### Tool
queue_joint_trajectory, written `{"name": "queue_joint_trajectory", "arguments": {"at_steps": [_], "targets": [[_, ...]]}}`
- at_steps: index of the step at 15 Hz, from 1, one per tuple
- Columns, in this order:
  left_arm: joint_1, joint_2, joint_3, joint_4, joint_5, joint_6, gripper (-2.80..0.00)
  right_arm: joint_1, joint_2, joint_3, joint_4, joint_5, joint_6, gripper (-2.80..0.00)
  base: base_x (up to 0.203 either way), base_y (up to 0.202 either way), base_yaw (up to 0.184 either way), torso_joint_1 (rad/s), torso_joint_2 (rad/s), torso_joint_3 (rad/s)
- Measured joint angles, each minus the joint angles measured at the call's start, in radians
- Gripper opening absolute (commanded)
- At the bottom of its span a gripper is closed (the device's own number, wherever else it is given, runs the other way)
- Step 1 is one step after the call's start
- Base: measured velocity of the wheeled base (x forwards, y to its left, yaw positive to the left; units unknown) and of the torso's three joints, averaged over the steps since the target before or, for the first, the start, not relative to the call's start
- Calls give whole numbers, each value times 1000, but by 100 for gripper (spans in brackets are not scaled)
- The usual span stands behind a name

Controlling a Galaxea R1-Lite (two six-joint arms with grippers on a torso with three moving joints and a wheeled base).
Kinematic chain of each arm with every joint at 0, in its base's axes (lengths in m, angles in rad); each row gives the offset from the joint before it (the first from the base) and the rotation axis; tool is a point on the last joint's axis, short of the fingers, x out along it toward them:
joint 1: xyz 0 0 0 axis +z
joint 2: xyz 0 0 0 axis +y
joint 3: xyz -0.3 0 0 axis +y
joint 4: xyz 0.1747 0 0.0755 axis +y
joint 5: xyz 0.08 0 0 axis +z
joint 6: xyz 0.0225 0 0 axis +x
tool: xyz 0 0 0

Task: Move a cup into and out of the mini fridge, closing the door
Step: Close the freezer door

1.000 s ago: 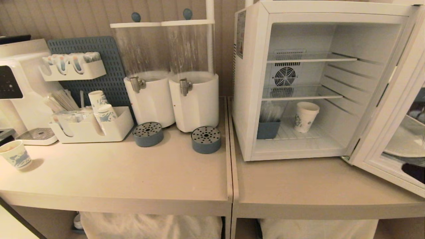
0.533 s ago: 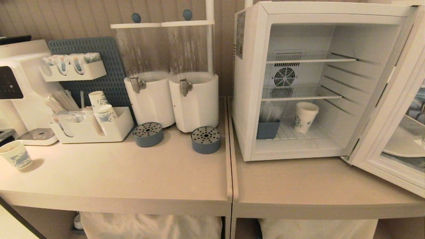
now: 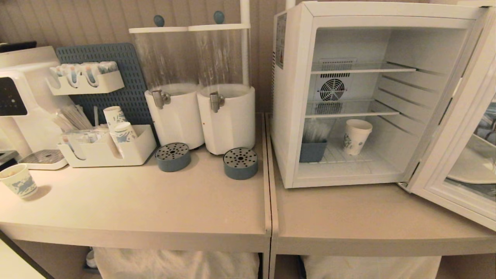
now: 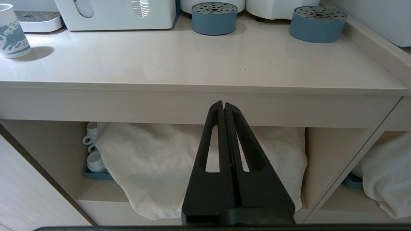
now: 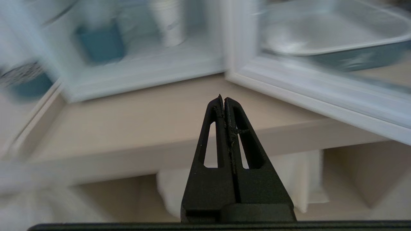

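Observation:
The robot's right gripper hangs on the inner side of the wide-open door (image 5: 308,90), so the robot should back away and go around the door's free edge before it closes the door.
The mini fridge (image 3: 294,97) stands on the right counter with its door (image 3: 457,155) swung wide open to the right. The cup (image 3: 357,136) stands upright on the bottom wire shelf inside, beside a blue bin (image 3: 313,150). Neither arm shows in the head view. My right gripper (image 5: 223,98) is shut and empty, hanging in front of the counter edge below the fridge opening, with the blurred cup (image 5: 168,22) and the door frame (image 5: 321,96) ahead of it. My left gripper (image 4: 223,104) is shut and empty, parked low before the left counter's front edge.
A second patterned cup (image 3: 18,180) sits at the left counter's far end by a coffee machine (image 3: 19,97). Two drink dispensers (image 3: 201,112), two blue drip trays (image 3: 173,156) and a caddy of stacked cups (image 3: 112,147) line the back. White cloth (image 4: 192,160) fills the shelves below.
A dark shape that showed through the door glass at the lower right one second ago has left the head view. Fridge, door and cup have not moved.

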Motion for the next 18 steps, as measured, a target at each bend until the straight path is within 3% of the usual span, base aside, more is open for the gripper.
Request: {"name": "queue_joint_trajectory", "arguments": {"at_steps": [4,8,10,13,18], "targets": [[0,0,0,0,0,0,-280,-41,-121,72,9,11,-12,-280,0,0,0,0,0,0],[0,0,0,0,0,0,-280,-35,-280,132,59,132,-31,-280,0,0,0,0,0,0],[0,0,0,0,0,0,-280,-33,-305,141,124,169,-78,-280,0,0,0,0,0,0],[0,0,0,0,0,0,-280,-33,-319,138,154,175,-109,-280,-18,0,0,1,1,1],[0,0,0,0,0,0,-280,-32,-323,136,158,173,-101,-280,-179,0,-2,3,3,2]]}}
